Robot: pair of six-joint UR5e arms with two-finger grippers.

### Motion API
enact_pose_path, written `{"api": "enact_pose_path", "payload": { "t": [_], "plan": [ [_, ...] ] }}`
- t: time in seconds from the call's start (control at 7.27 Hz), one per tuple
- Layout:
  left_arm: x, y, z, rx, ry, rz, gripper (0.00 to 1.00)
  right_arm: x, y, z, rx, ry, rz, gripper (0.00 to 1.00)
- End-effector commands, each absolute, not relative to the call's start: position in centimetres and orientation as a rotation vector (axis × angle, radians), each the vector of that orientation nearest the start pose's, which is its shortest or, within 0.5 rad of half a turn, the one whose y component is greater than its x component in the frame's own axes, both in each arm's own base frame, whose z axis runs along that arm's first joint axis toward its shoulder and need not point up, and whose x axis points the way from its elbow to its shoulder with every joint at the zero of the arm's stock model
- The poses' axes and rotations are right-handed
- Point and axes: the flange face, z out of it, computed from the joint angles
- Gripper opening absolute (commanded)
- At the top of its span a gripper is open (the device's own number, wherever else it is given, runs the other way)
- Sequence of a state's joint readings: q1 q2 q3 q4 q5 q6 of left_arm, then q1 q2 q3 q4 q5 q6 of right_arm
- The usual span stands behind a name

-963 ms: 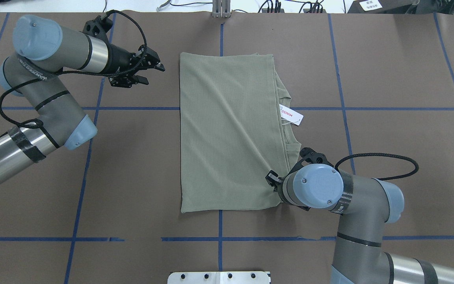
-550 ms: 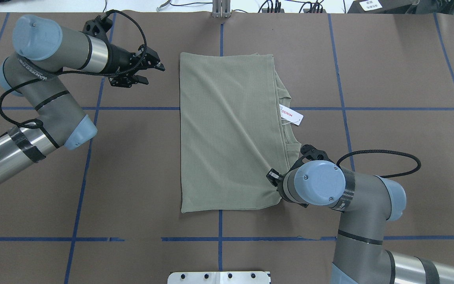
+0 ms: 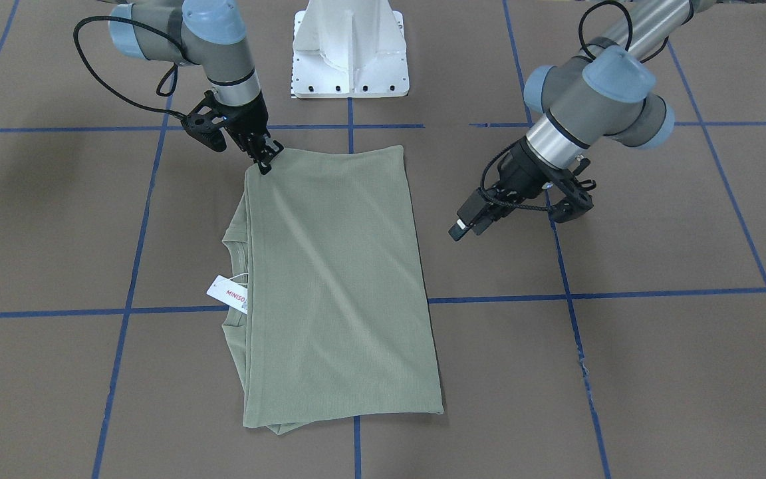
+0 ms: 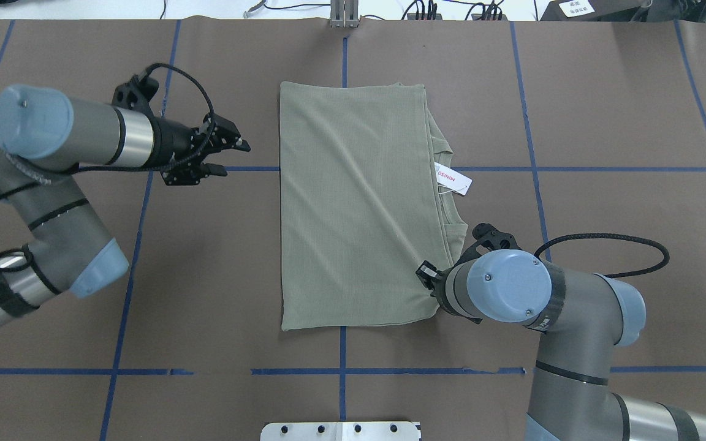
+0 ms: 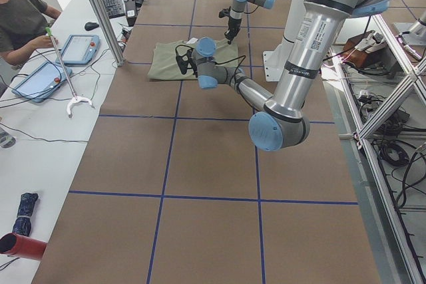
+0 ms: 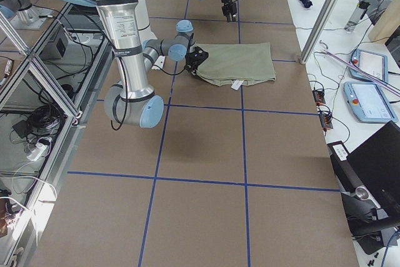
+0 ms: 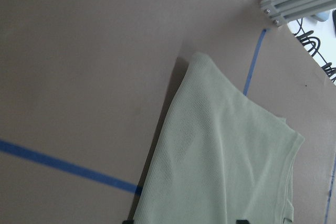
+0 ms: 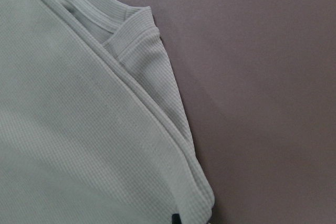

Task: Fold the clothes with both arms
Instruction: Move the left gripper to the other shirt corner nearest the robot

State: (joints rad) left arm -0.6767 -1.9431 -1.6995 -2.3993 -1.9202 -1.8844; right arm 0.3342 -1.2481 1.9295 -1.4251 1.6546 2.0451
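The white hang tag (image 3: 227, 294) pokes out past the shirt's side edge (image 3: 247, 281). I expect the tag to still show beside the crease when I fold the shirt.
The olive-green shirt (image 4: 356, 205) lies folded into a tall rectangle at the table's middle, and it also shows in the front view (image 3: 336, 286). Its white MINISO hang tag (image 4: 454, 179) sticks out at the collar on the right side. My right gripper (image 3: 264, 159) is shut on the shirt's near right corner, and creases run from that corner across the cloth. In the overhead view my right wrist mostly hides the right gripper (image 4: 429, 288). My left gripper (image 4: 233, 158) is open and empty. It hovers left of the shirt's far half, a short gap from the edge.
The white pedestal base (image 3: 350, 46) stands at the table's near edge behind the shirt. Blue tape lines (image 4: 132, 245) grid the brown table cover. An aluminium post (image 4: 344, 13) stands at the far edge. An operator (image 5: 20, 18) sits at a side table beyond it.
My left arm has swung back toward the robot, and its open gripper has moved along the shirt's left edge. My right arm has shifted slightly and still holds the corner.
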Motion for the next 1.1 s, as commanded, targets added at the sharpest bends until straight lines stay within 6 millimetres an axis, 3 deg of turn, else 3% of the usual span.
{"api": "enact_pose_path", "payload": {
  "t": [0.0, 0.14, 0.55, 0.83, 0.96],
  "plan": [
    [46.5, -36.4, 25.5, -0.127, 1.296, -0.674, 0.71, -50.8, -30.2, 31.1, -0.154, -0.841, 0.735, 0.00],
    [49.8, -32.8, 26.0, -0.141, 1.241, -0.712, 0.71, -50.9, -30.1, 31.1, -0.155, -0.841, 0.734, 0.00],
    [54.3, -27.5, 27.3, -0.153, 1.142, -0.692, 0.71, -50.8, -30.0, 30.8, -0.155, -0.847, 0.733, 0.00],
    [55.5, -25.6, 28.2, -0.173, 1.100, -0.682, 0.70, -50.8, -30.0, 30.8, -0.155, -0.847, 0.733, 0.00],
    [55.6, -25.6, 28.2, -0.174, 1.098, -0.684, 0.67, -50.8, -30.0, 30.8, -0.154, -0.847, 0.732, 0.00]
  ]
}}
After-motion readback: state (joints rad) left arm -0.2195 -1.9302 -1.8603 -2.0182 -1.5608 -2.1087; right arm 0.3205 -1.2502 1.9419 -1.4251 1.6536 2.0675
